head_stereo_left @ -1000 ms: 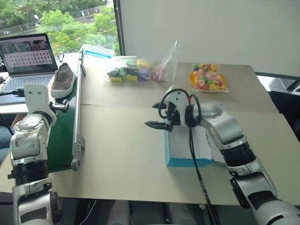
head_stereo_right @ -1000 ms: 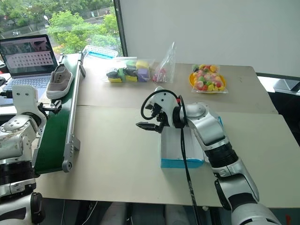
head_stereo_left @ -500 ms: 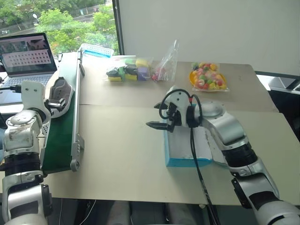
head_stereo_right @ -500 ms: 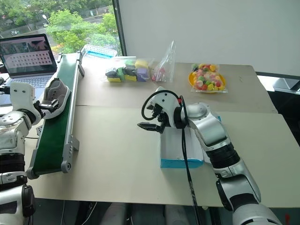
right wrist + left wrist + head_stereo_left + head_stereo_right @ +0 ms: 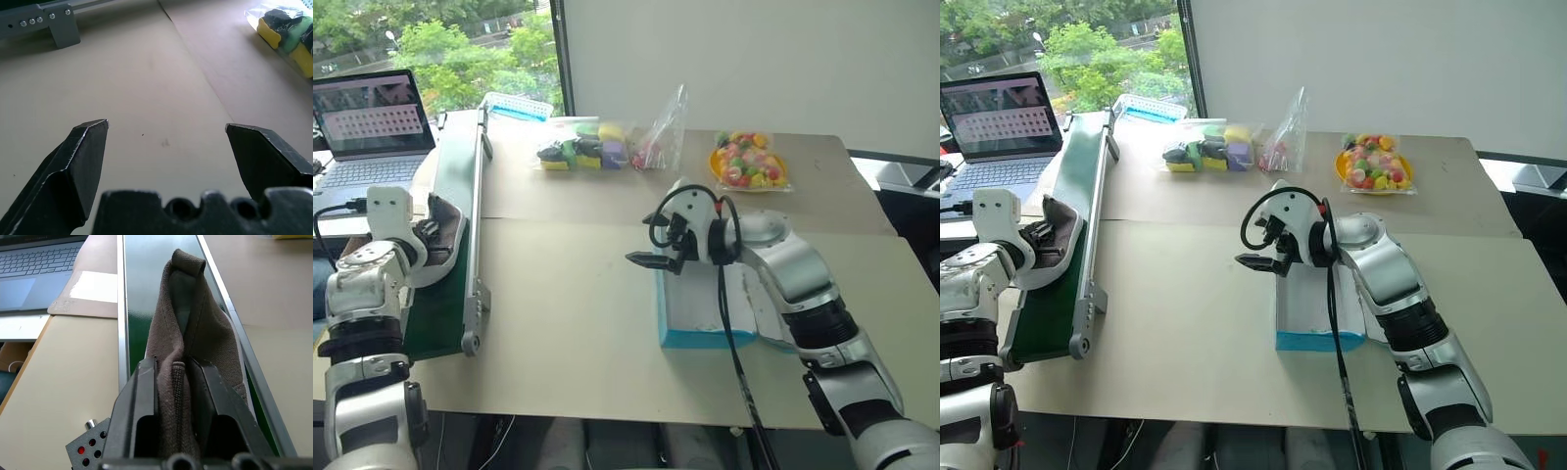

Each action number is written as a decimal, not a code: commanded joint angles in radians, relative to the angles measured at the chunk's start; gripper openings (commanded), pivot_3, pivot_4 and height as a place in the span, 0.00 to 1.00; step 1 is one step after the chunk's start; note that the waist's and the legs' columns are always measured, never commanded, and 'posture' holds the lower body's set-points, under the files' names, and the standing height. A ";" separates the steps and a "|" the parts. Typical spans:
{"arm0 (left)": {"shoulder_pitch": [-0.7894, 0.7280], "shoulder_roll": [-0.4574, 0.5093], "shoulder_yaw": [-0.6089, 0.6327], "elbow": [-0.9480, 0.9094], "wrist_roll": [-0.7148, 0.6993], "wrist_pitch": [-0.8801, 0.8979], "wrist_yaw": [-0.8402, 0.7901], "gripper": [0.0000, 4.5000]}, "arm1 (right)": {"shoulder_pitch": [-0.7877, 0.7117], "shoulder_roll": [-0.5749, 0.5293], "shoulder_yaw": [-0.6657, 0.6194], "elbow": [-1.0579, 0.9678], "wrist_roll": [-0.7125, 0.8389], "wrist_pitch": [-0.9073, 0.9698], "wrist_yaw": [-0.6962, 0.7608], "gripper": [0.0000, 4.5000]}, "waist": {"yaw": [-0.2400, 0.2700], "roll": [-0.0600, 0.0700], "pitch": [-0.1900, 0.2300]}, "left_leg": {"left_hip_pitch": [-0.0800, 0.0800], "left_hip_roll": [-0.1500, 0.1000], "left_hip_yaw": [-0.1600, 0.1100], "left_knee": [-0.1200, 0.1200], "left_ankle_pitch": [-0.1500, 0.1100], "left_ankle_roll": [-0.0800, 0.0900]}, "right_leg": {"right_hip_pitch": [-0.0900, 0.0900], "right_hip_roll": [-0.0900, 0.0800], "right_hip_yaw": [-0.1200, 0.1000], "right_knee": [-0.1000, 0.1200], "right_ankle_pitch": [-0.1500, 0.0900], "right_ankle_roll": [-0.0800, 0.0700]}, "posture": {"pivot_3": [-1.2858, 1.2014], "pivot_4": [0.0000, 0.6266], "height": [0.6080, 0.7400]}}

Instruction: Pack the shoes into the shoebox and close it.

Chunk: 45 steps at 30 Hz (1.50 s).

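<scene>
The shoe is alone on the long green conveyor, so I should expect its mate to come along the conveyor after I put the shoe in its box.
One grey-taupe shoe lies on the green conveyor at the table's left side. My left gripper is shut on the fabric of its heel collar, one black finger on each side. The cyan shoebox stands open in the middle of the table, white inside, with nothing visible in it. My right gripper hovers open over the box's left end, pointing left across the table, with nothing between its fingers.
A laptop sits beyond the conveyor at far left. At the table's back lie a bag of coloured sponges, a small clear bag and a bag of candy. A blue basket stands at the conveyor's far end.
The shoe has come down the conveyor to my left gripper, which dropped slightly and shut on its heel collar. My right arm has stayed in place.
</scene>
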 commanded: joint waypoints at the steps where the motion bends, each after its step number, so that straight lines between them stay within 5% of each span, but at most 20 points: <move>1: -0.004 -0.016 0.030 -0.037 -0.031 0.042 0.025 0.01 | -0.017 -0.010 -0.011 -0.033 -0.006 -0.004 -0.003 1.00 | 0.001 0.000 0.000 | 0.001 0.000 0.000 0.000 0.000 0.000 | 0.001 0.000 0.000 0.000 0.000 0.000 | 0.52 0.24 1.00; 9: -0.013 -0.052 0.031 -0.262 -0.090 0.105 0.022 0.01 | -0.021 -0.006 -0.023 -0.030 0.001 0.005 0.000 1.00 | 0.005 -0.001 0.000 | -0.002 0.000 -0.001 0.001 0.001 0.000 | 0.000 0.000 0.000 0.000 0.000 0.000 | 0.52 0.24 1.00; 12: -0.065 -0.092 -0.010 -0.464 -0.181 0.160 -0.019 0.01 | -0.021 0.021 -0.110 -0.039 0.088 0.073 -0.012 1.00 | 0.007 -0.001 0.000 | -0.008 0.000 -0.001 0.001 0.001 0.000 | -0.006 0.000 0.000 0.000 0.000 -0.001 | 0.52 0.24 1.00; 18: -0.142 -0.188 -0.058 -0.618 -0.255 0.246 0.020 0.01 | -0.019 0.047 -0.225 -0.054 0.219 0.213 -0.046 1.00 | 0.011 -0.002 0.000 | -0.010 -0.001 -0.001 0.001 0.001 -0.001 | -0.006 -0.001 -0.001 -0.001 0.000 0.000 | 0.52 0.24 1.00; 22: -0.182 -0.318 -0.127 -0.709 -0.298 0.293 0.077 0.01 | -0.043 0.081 -0.409 -0.055 0.383 0.431 -0.135 1.00 | 0.005 -0.002 0.000 | -0.009 -0.001 -0.001 0.001 0.001 0.000 | -0.006 -0.001 0.000 0.000 0.000 -0.001 | 0.52 0.24 1.00; 30: -0.183 -0.517 -0.187 -0.795 -0.363 0.364 0.169 0.01 | -0.052 0.117 -0.550 -0.066 0.488 0.575 -0.306 1.00 | -0.005 -0.001 0.000 | -0.009 -0.001 0.000 0.001 0.001 0.000 | -0.006 -0.001 0.001 0.000 0.000 -0.001 | 0.52 0.24 1.00; 45: -0.142 -0.588 -0.314 -0.750 -0.344 0.303 0.132 0.01 | -0.102 0.194 -0.717 -0.094 0.663 0.666 -0.521 1.00 | -0.002 -0.001 0.000 | -0.009 -0.002 0.000 0.001 0.001 0.000 | -0.005 -0.001 0.001 -0.001 0.000 0.000 | 0.52 0.24 1.00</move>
